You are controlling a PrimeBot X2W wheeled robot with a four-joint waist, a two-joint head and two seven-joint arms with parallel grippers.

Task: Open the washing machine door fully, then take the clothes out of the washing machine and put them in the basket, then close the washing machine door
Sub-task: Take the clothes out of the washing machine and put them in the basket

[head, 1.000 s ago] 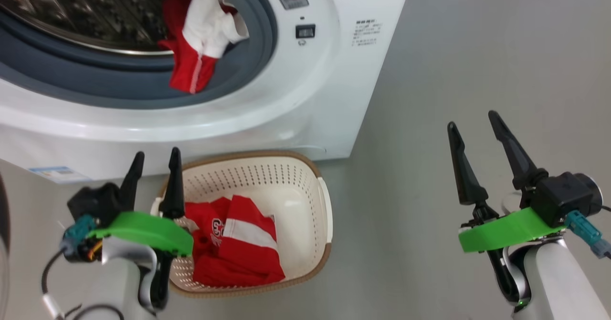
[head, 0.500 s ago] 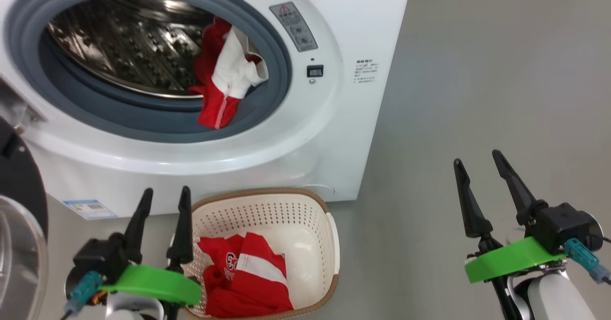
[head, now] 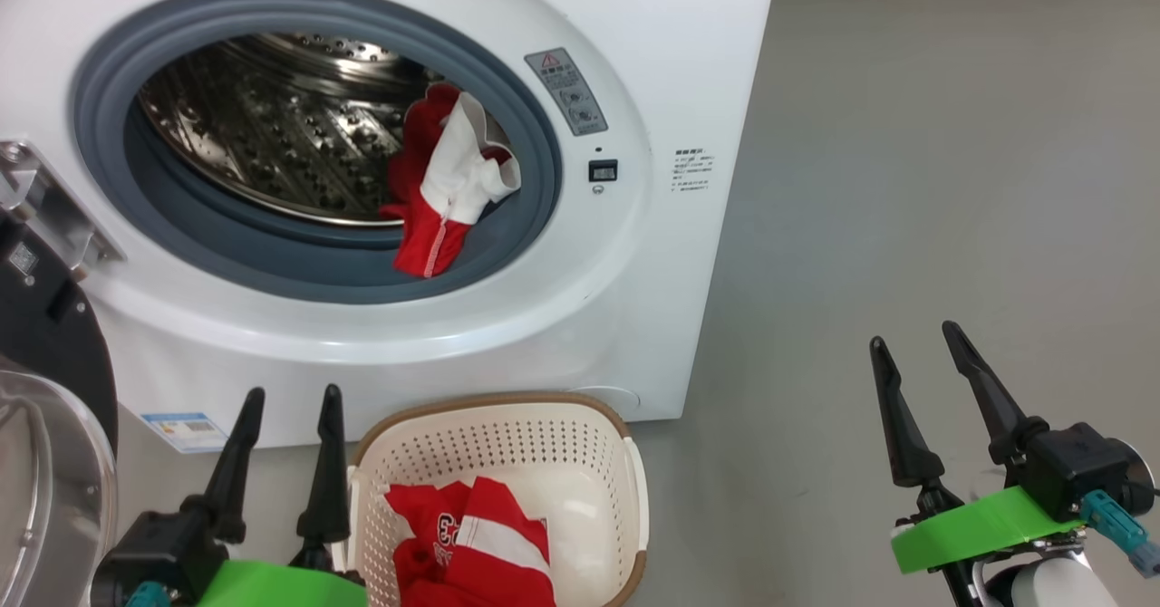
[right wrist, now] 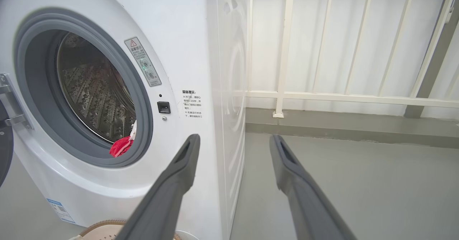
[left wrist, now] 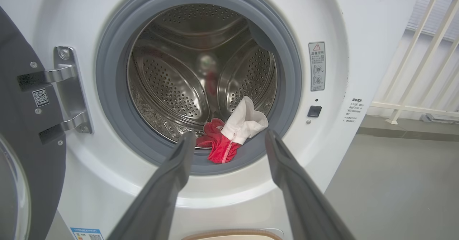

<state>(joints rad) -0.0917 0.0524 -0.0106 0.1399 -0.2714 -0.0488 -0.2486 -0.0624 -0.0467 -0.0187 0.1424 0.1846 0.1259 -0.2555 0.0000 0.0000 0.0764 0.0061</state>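
Note:
I see shiny drum metal all around the red and white clothes, so I expect the drum to be empty once I pull the clothes out over the rubber ring.
The white washing machine stands with its round black washing machine door swung out to the left on its hinge. One red and white piece of the clothes hangs over the grey rubber ring at the drum's lower right, also seen as clothes and clothes. Another red and white piece lies in the cream basket on the floor below the drum. My left gripper is open and empty just left of the basket; my left gripper points at the drum. My right gripper hangs open and empty over the floor, far right of the machine.
Grey floor spreads to the right of the machine. A cream railing and a pale wall stand behind it. The open door's glass bowl bulges at the lower left, close to my left arm.
The head camera has tilted up, so the machine, basket and grippers sit lower in the picture. Both grippers stay open and empty; the clothes have not moved.

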